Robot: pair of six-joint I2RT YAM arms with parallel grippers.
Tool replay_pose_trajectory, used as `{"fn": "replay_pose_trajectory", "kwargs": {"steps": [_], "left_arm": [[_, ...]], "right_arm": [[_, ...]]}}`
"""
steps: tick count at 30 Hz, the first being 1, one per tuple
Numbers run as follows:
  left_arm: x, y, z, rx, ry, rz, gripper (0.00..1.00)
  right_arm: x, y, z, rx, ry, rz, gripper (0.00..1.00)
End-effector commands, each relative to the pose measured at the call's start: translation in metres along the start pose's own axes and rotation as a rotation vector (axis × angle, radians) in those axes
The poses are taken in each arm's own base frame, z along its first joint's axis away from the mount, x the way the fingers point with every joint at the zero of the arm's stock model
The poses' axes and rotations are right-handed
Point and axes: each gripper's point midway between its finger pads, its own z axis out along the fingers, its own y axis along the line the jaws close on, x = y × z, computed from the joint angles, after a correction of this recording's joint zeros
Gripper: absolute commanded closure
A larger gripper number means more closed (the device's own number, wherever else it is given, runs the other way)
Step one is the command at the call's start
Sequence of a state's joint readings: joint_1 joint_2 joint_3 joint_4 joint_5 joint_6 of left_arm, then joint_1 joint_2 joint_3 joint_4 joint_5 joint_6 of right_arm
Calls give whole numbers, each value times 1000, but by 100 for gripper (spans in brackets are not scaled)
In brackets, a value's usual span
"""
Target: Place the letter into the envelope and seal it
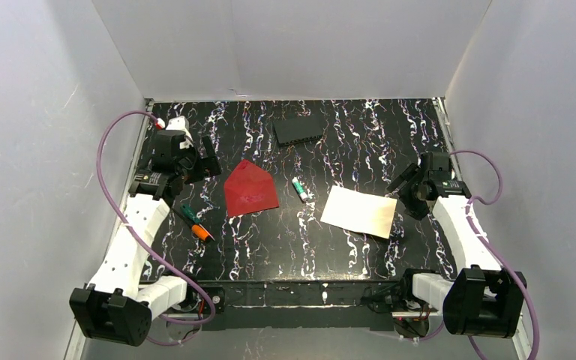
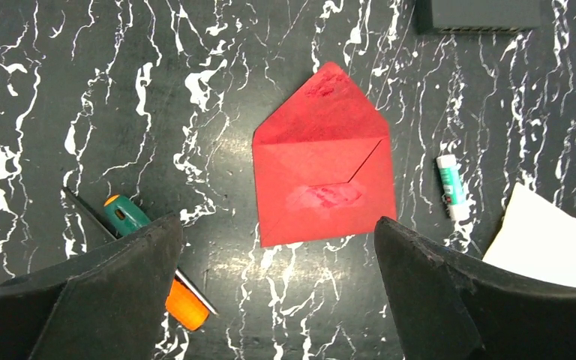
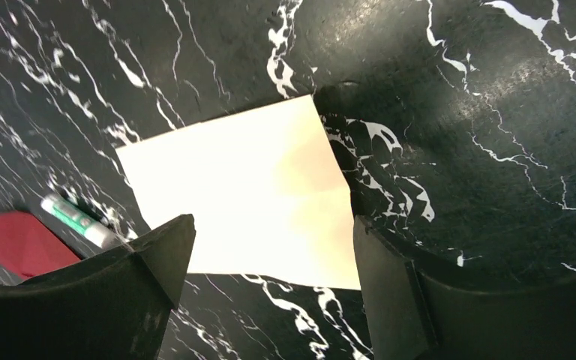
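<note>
The letter's short edge (image 1: pixel 391 218) is free and lined up with my right gripper's open fingers. I should go on moving in until the fingers close on that edge (image 1: pixel 392 205).
The dark red envelope (image 1: pixel 250 189) lies flat on the black marbled table left of centre, its triangular flap open and pointing to the far side (image 2: pixel 322 180). The white letter (image 1: pixel 359 211) lies flat right of centre (image 3: pixel 247 202). My left gripper (image 1: pixel 201 166) hovers just left of the envelope, open, with nothing between its fingers (image 2: pixel 277 220). To the right of the letter, my right gripper (image 1: pixel 407 191) is open and empty, its fingers above the table. Both sheets lie apart from each other.
A green-and-white glue stick (image 1: pixel 298 188) lies between envelope and letter. Two screwdrivers, one with a green handle and one with an orange handle (image 1: pixel 196 223), lie near the left arm. A dark ribbed block (image 1: pixel 298 131) sits at the back. White walls enclose the table on three sides.
</note>
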State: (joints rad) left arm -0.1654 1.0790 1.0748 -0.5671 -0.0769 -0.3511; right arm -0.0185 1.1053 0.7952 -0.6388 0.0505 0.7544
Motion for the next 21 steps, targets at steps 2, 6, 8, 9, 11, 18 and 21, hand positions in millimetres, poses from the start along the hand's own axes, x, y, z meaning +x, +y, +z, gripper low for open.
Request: {"fn": "replay_pose_trajectory", "kwargs": {"steps": [2, 6, 8, 9, 11, 18, 21], "left_arm": [[-21, -12, -6, 33, -39, -77, 2], [-23, -37, -4, 165, 3, -60, 2], [-27, -49, -5, 226, 3, -57, 2], [-30, -53, -6, 243, 0, -58, 2], [-35, -58, -7, 264, -1, -64, 2], [-41, -71, -9, 319, 19, -72, 2], [-42, -79, -10, 362, 26, -95, 2]], "right_arm": [[17, -4, -5, -42, 83, -148, 14], [29, -20, 11, 2, 126, -196, 17], [32, -25, 17, 12, 133, -207, 18], [30, -25, 19, 5, 120, -214, 20], [24, -22, 23, -17, 78, -220, 21], [11, -8, 43, -148, -6, -243, 24], [12, -13, 55, -177, 2, -222, 31]]}}
